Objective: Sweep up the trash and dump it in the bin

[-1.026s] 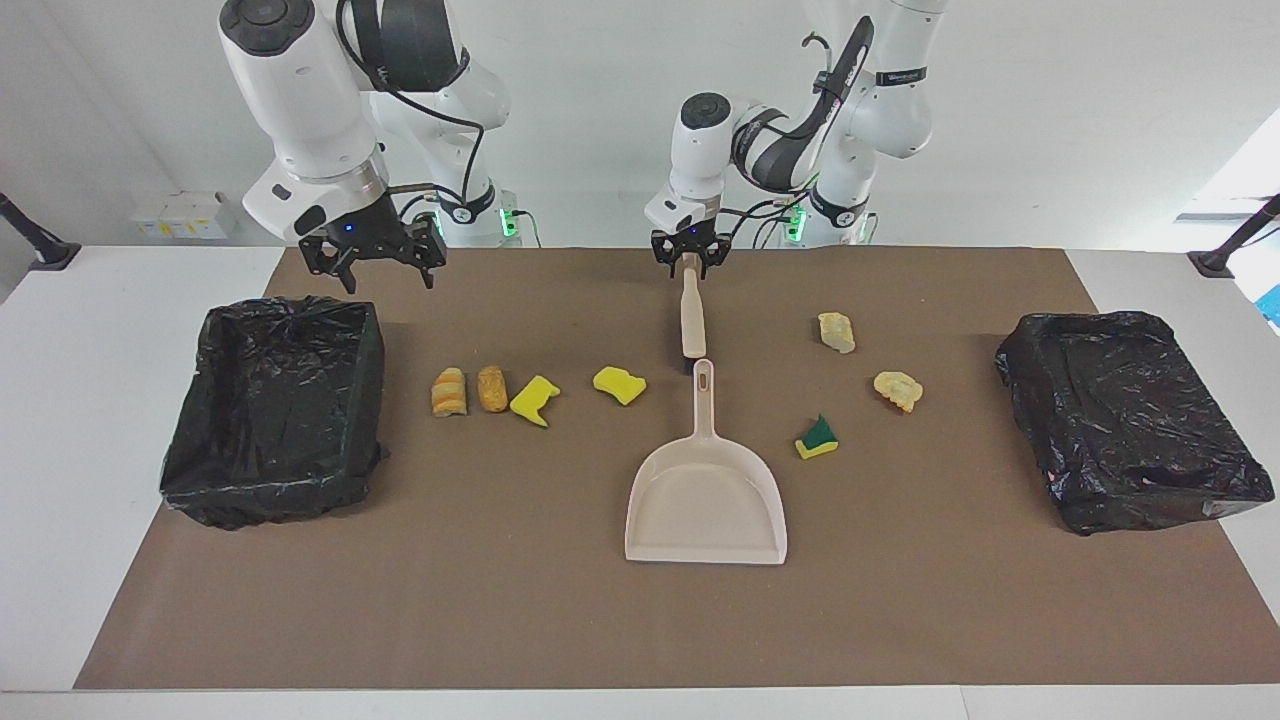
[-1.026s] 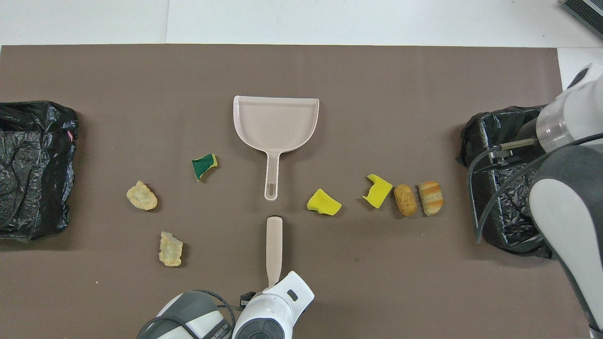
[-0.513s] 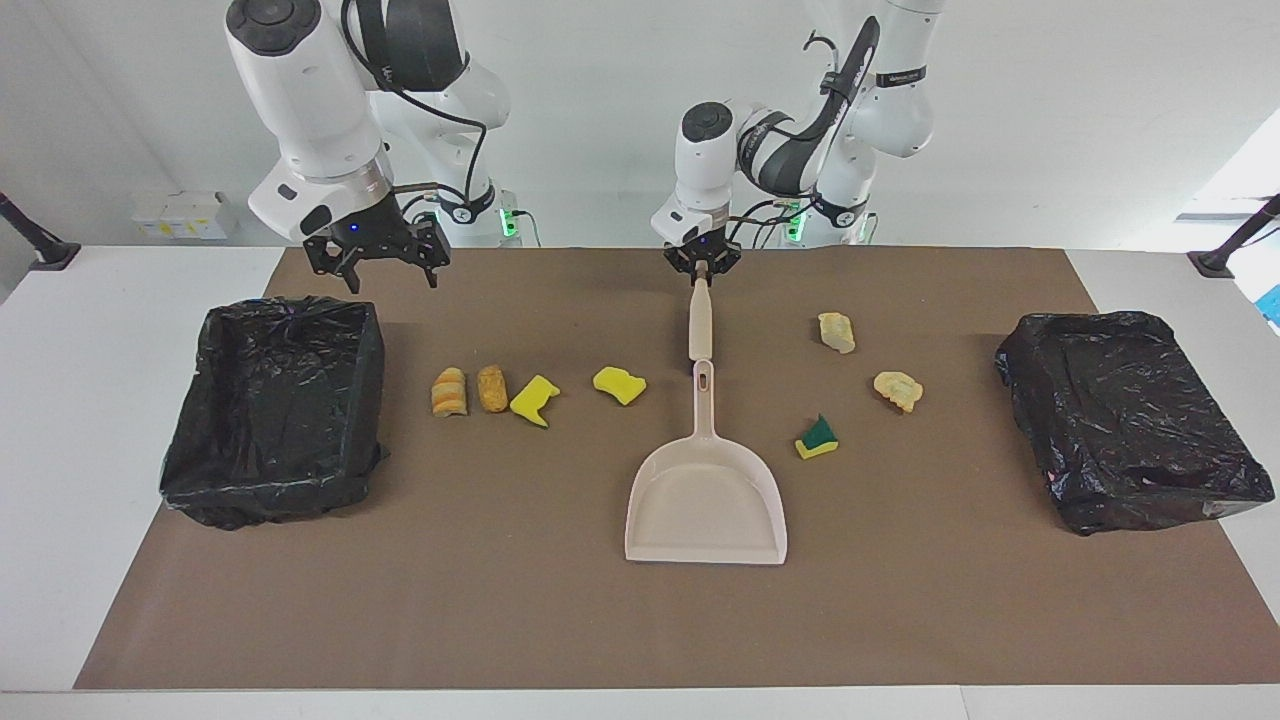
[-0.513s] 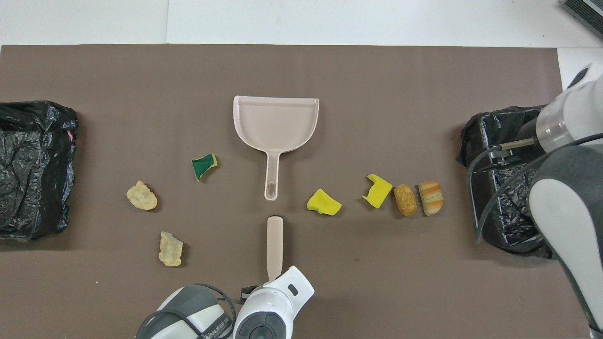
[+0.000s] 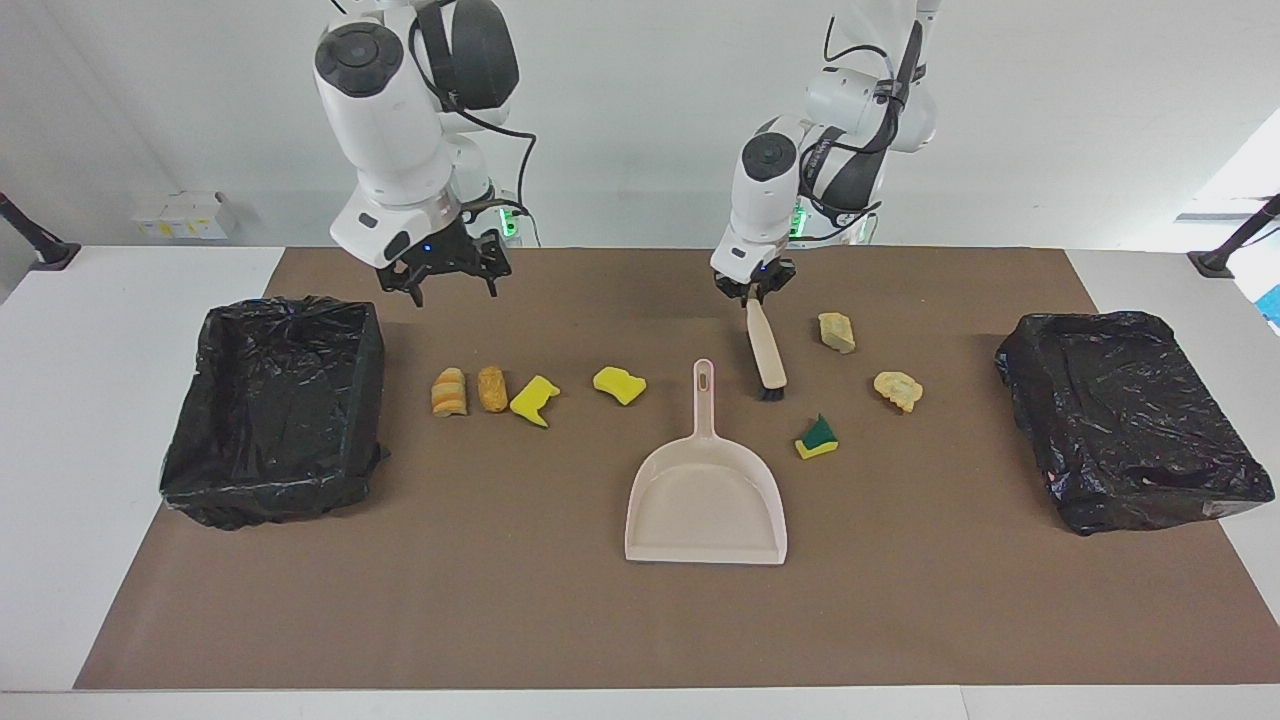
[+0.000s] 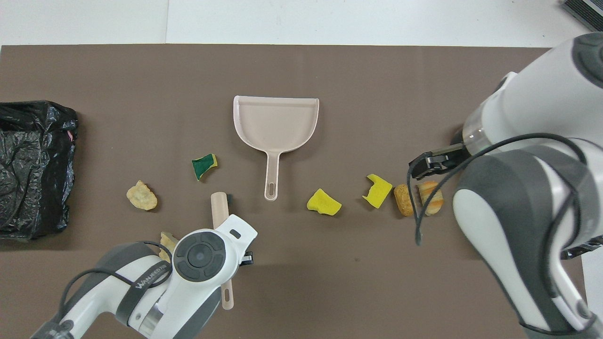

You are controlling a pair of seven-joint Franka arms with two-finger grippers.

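My right gripper should go on going to the handle's end (image 6: 271,192) and close there, because the dustpan's handle (image 6: 272,171) is clear of the sponge bits and points toward my arms.
My left gripper (image 5: 755,290) is shut on the beige brush (image 5: 766,350), which hangs tilted with its black bristles (image 5: 772,395) low over the mat, between the dustpan's handle and a tan chunk (image 5: 836,332). Another tan chunk (image 5: 897,390) and a green-and-yellow sponge bit (image 5: 817,438) lie close by. The beige dustpan (image 5: 705,500) lies mid-table. Two yellow sponge bits (image 5: 619,384) (image 5: 534,400) and two bread-like chunks (image 5: 491,388) (image 5: 449,391) lie toward the right arm's end. My right gripper (image 5: 445,275) hangs open over the mat, holding nothing. In the overhead view my left wrist hides its fingers and part of the brush (image 6: 219,207).
A bin lined with a black bag (image 5: 275,400) stands at the right arm's end of the brown mat, and another (image 5: 1130,420) at the left arm's end. In the overhead view the right arm covers its bin.
My left gripper has lifted the brush and carried it from the dustpan's handle line toward the left arm's end. The right arm has swung from over its bin toward the table's middle.
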